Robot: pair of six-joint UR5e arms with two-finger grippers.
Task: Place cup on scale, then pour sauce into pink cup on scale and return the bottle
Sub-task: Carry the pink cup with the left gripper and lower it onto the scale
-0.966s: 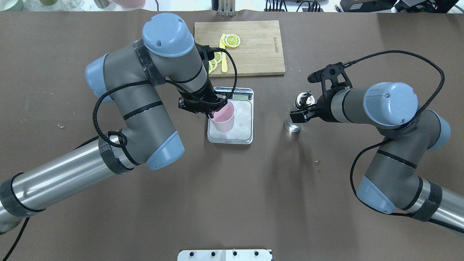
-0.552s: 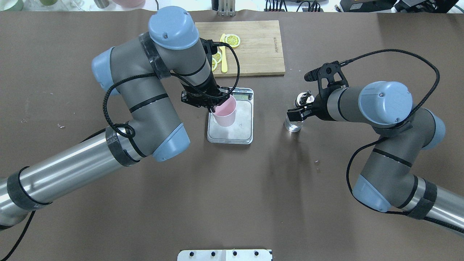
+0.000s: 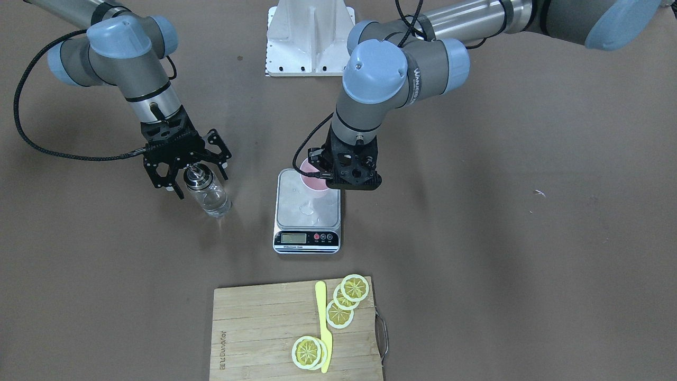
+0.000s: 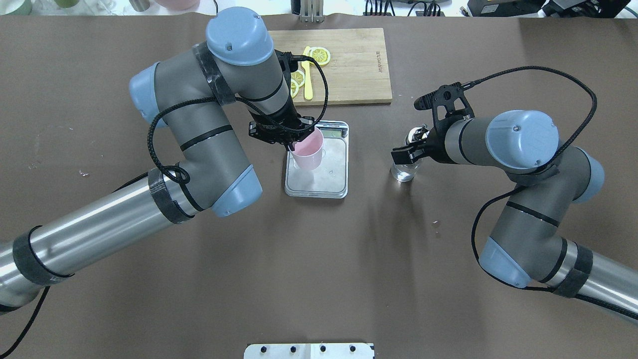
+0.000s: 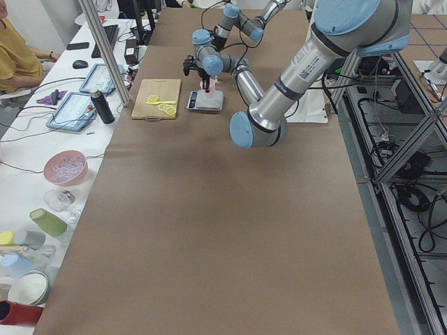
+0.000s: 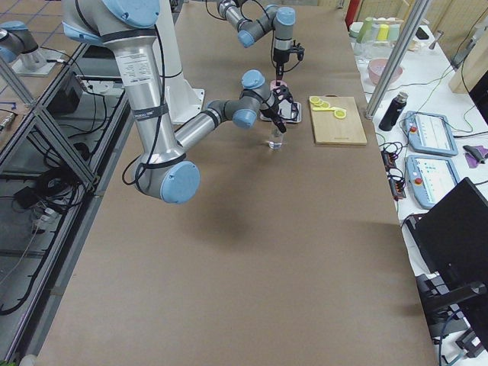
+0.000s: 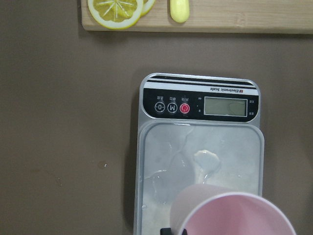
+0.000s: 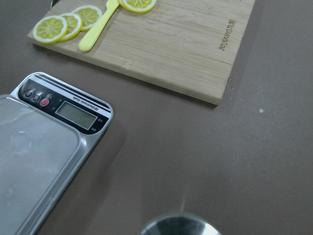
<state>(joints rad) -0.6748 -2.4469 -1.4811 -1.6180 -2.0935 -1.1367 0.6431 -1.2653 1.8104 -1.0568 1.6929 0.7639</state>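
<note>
I expect the clear glass bottle (image 3: 213,199) to pour a thin stream with its cap on when I tilt it, because a narrow spout (image 3: 196,171) sticks up from the silver cap.
The pale pink cup (image 4: 309,151) is in my left gripper (image 4: 295,144), which is shut on its rim and holds it upright over the near-left part of the scale (image 4: 331,172). I cannot tell whether the cup touches the platform. In the left wrist view the cup's rim (image 7: 234,215) sits over the lower right part of the scale's wet platform (image 7: 234,152). The clear glass bottle (image 4: 402,173) with its silver cap stands on the table to the right of the scale. My right gripper (image 3: 197,180) is open, its fingers on either side of the bottle's (image 3: 212,200) top.
A wooden cutting board (image 4: 349,65) with lemon slices (image 4: 319,56) and a yellow knife (image 4: 308,80) lies just beyond the scale. The robot's white base plate (image 4: 309,350) is at the near edge. Brown table cover lies all around.
My left arm has shifted the cup a little toward the scale's far side. My right gripper has moved slightly left, closer in over the bottle's top.
</note>
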